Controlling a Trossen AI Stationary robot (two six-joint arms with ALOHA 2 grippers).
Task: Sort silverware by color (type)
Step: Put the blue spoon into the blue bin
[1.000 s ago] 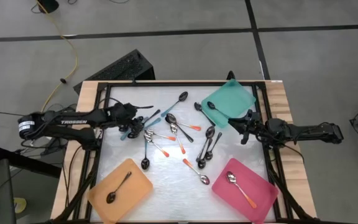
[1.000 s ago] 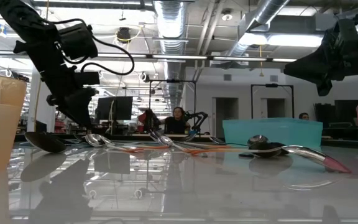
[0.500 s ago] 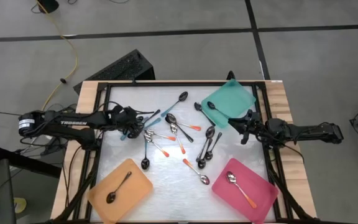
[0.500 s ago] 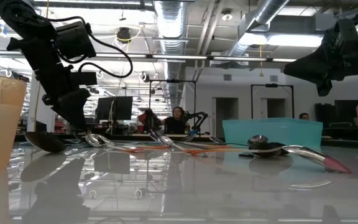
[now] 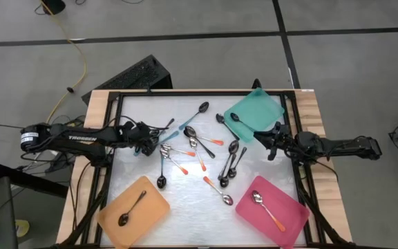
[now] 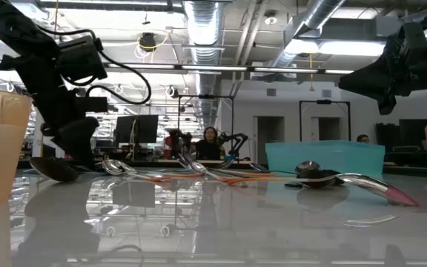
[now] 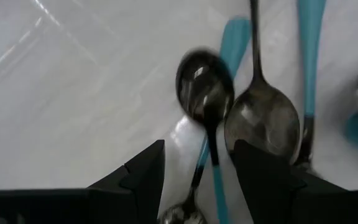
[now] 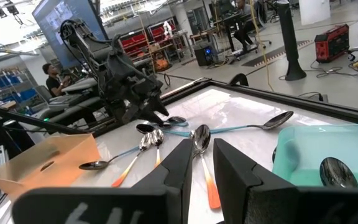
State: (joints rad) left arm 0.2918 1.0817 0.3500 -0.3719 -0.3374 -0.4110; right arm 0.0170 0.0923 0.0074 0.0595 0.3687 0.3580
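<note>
My left gripper is to take the teal-handled spoon's neck (image 7: 307,134) beyond the larger dark spoon first, because the small dark spoon's handle (image 7: 212,148) lies crossed with another spoon.
The silverware (image 5: 192,149), several spoons with silver, orange, teal or dark handles, lies scattered flat on the white table top. My left gripper (image 5: 147,140) is low over the pile's left end, slanting down, open. In the left wrist view its gripper (image 7: 197,180) has a finger on either side of a small dark spoon's handle (image 7: 211,146), clear of it. That spoon's bowl (image 7: 204,87) lies ahead, beside a larger dark spoon (image 7: 263,121). My right gripper (image 5: 271,142) waits level at the table's right side, slightly open, holding nothing.
An orange tray (image 5: 150,214) at the near left holds a dark spoon. A pink tray (image 5: 289,214) at the near right holds an orange-handled spoon. A teal tray (image 5: 264,107) at the far right holds a dark spoon. A black frame (image 5: 112,138) edges the table.
My left gripper has sunk toward the table top and drifted a little toward the table's left edge, staying open.
</note>
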